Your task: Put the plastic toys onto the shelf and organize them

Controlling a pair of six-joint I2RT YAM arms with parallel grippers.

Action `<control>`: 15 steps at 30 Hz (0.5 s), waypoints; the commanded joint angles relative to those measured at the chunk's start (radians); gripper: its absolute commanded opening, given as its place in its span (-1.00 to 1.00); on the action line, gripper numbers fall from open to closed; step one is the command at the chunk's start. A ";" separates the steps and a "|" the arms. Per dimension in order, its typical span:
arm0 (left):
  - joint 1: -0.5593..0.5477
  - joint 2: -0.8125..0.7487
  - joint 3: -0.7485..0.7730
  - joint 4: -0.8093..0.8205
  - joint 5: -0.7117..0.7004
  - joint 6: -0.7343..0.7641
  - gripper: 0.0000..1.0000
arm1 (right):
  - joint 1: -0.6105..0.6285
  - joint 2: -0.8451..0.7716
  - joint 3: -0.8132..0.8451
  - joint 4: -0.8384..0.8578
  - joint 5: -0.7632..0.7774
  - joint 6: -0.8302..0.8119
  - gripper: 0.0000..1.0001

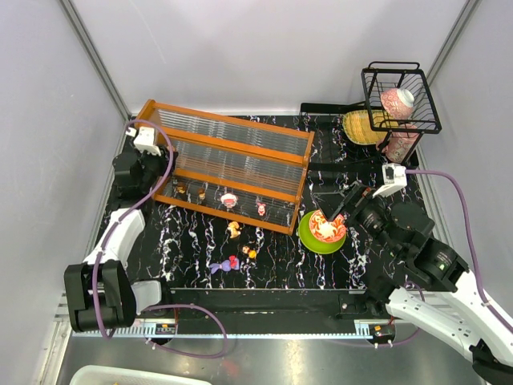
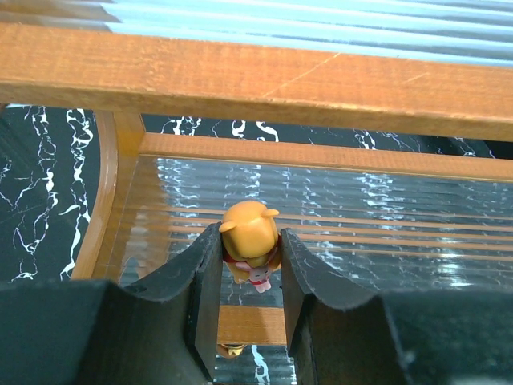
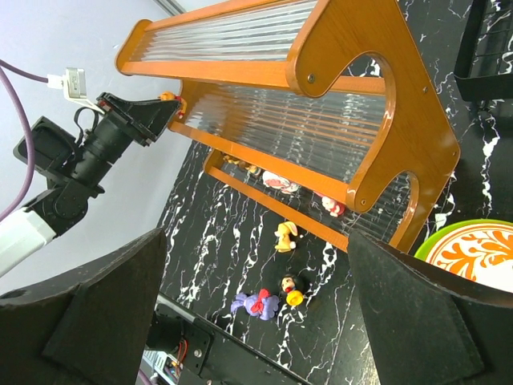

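My left gripper should keep moving inward with the orange bear figurine (image 2: 250,234), which is upright before an empty ribbed panel (image 2: 325,228). It should let go once the figurine stands behind the front bar.
The orange-framed shelf (image 1: 232,164) stands at the back left; it also shows in the left wrist view (image 2: 256,72) and the right wrist view (image 3: 321,80). My left gripper (image 1: 158,170) (image 2: 250,265) is at the shelf's left end, shut on an orange bear figurine (image 2: 250,228) above the ribbed lower panel. Several small toys (image 1: 229,199) sit on the lower tier. On the table in front lie a yellow rabbit (image 1: 233,229) (image 3: 284,235), a purple figure (image 1: 226,264) (image 3: 256,303) and a dark-haired figure (image 1: 249,253) (image 3: 290,290). My right gripper (image 1: 345,204) (image 3: 256,265) is open and empty.
A green plate (image 1: 309,238) with a red-patterned bowl (image 1: 327,227) sits right of the shelf, below my right gripper. A black wire basket (image 1: 401,96) holding a pink-patterned bowl stands at the back right, with a yellow object (image 1: 361,127) beside it.
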 commanded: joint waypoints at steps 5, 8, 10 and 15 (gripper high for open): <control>0.005 0.037 -0.016 0.122 0.038 -0.010 -1.00 | -0.005 0.015 0.014 0.002 0.039 -0.023 1.00; 0.005 0.045 -0.018 0.124 0.040 -0.009 -1.00 | -0.005 0.014 0.009 0.003 0.037 -0.022 1.00; 0.002 0.051 -0.016 0.124 0.041 -0.009 -1.00 | -0.005 0.014 0.008 0.002 0.036 -0.021 0.99; -0.007 0.064 -0.012 0.118 0.044 -0.010 -1.00 | -0.005 0.015 0.006 0.003 0.037 -0.025 1.00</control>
